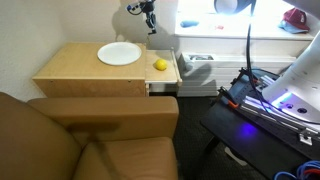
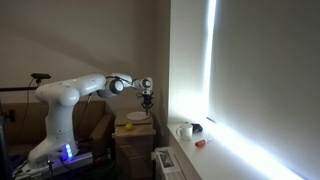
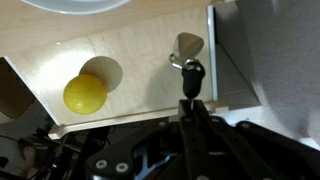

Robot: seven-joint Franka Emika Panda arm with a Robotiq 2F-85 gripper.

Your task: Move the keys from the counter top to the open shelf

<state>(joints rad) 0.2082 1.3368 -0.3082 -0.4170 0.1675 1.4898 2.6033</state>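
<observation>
I should bring the keys back toward my base and down toward the front edge (image 1: 164, 81) by the yellow ball, as they hang over the far side of the open drawer (image 3: 187, 46).
My gripper (image 3: 190, 100) is shut on the keys (image 3: 188, 62), a dark fob with a silver key hanging below the fingertips. It holds them in the air above the far side of the open drawer. In both exterior views the gripper (image 1: 150, 18) (image 2: 147, 98) hangs high over the open drawer. The keys are small but can be made out in exterior view 1, hanging below the fingertips. A grey panel (image 3: 235, 60) lies just beyond the drawer's far edge.
A yellow ball sits in the open drawer and a white plate on the counter top. A brown couch (image 1: 90, 140) stands in front of it. A white unit (image 1: 197, 66) is beside the cabinet under a bright window.
</observation>
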